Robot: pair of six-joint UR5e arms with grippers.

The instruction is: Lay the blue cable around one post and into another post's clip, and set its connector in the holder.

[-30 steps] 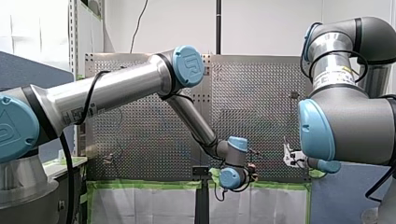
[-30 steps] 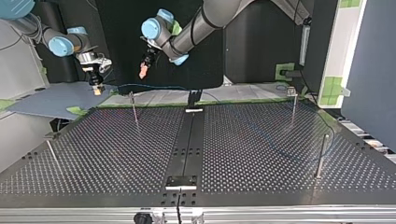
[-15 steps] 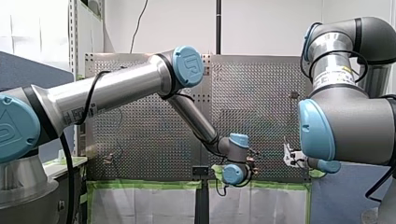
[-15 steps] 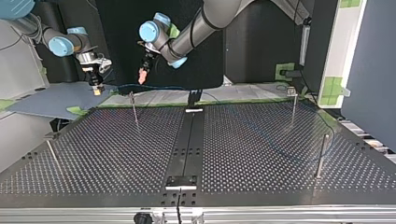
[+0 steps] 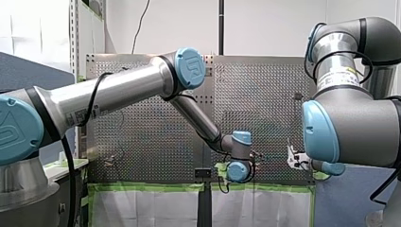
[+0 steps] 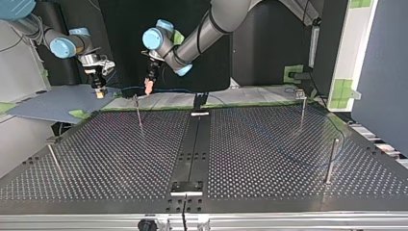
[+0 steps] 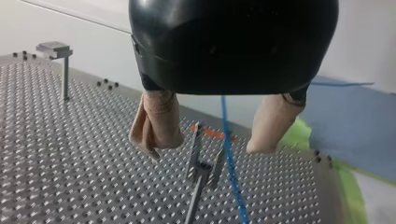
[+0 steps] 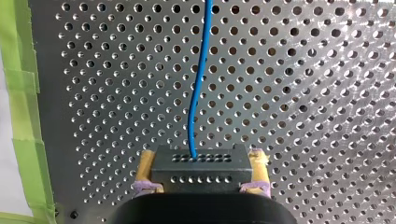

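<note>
The blue cable (image 8: 191, 121) stretches ahead in a smooth, shallow bow (image 8: 200, 70). It should stay curved like that rather than kink when I carry it.
A thin blue cable (image 6: 169, 89) runs along the table's far edge and loops out toward the top view's right. In the right wrist view my right gripper (image 8: 201, 161) is shut on the black connector (image 8: 201, 171), its yellow pads on either side, and the cable (image 8: 198, 84) leaves it ahead. My left gripper (image 7: 203, 148) is open, with beige pads (image 7: 156, 126). The cable (image 7: 229, 163) passes between its fingers, just beside the forked clip (image 7: 201, 163) of a post. In the top view my left gripper (image 6: 149, 86) hangs right above that post (image 6: 138, 111), and my right gripper (image 6: 99, 90) is to its left.
More thin posts stand on the perforated table: one at the top view's far right (image 6: 302, 108), one nearer right (image 6: 330, 161), one at the near left (image 6: 54, 158). A black rail runs down the middle with a holder (image 6: 199, 113) at its far end and a block (image 6: 186, 187) at the near end.
My left gripper has come down and moved toward the top view's left, onto the cable beside the post's clip. My right gripper has stayed still with the connector.
</note>
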